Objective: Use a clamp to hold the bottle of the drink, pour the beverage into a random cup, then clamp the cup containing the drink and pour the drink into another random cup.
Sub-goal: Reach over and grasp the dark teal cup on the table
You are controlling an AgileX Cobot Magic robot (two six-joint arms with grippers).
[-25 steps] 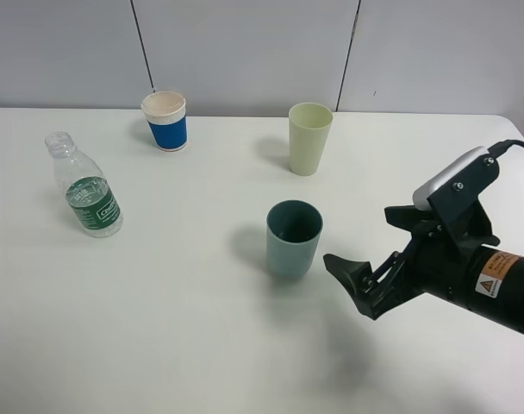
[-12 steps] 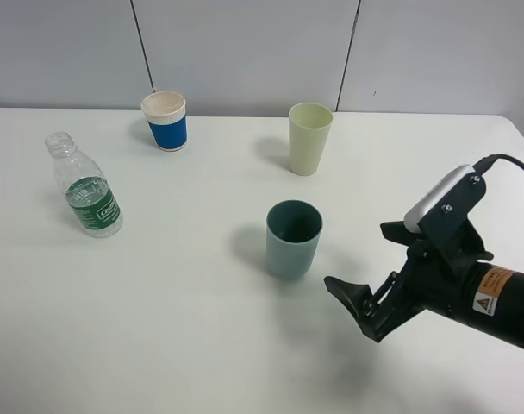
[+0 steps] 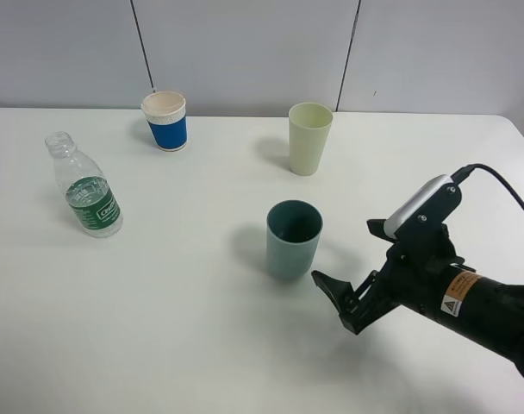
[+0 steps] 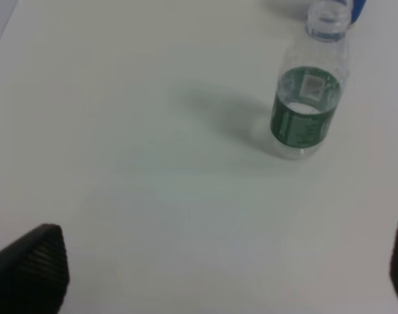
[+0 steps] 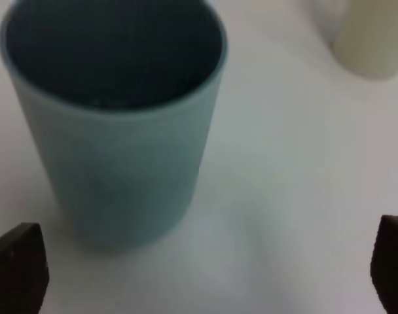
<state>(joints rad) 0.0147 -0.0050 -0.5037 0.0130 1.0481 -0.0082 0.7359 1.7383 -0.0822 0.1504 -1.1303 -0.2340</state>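
Note:
The teal cup (image 3: 293, 240) should hold clear drink that runs over its rim when I pour, because the clear bottle stands uncapped (image 3: 59, 142).
The clear bottle (image 3: 84, 185) with a green label stands uncapped at the table's left, and in the left wrist view the bottle (image 4: 308, 104) is ahead of my left gripper (image 4: 215, 269). That gripper is open and empty, with only its fingertips (image 4: 30, 269) showing at the frame's corners; the exterior view does not show it. A teal cup (image 3: 293, 238) stands mid-table. My right gripper (image 3: 341, 304) hovers low just right of it and nearer the front edge, open and empty. In the right wrist view the teal cup (image 5: 114, 131) is close ahead of the right gripper (image 5: 204, 265).
A blue paper cup (image 3: 165, 121) stands at the back left and a pale green cup (image 3: 309, 138) at the back centre, the pale cup (image 5: 372, 39) also showing in the right wrist view. The white table (image 3: 176, 328) ends at a grey wall behind.
My right arm has come down and shifted left, bringing its open gripper closer to the teal cup. The bottle and cups have not moved.

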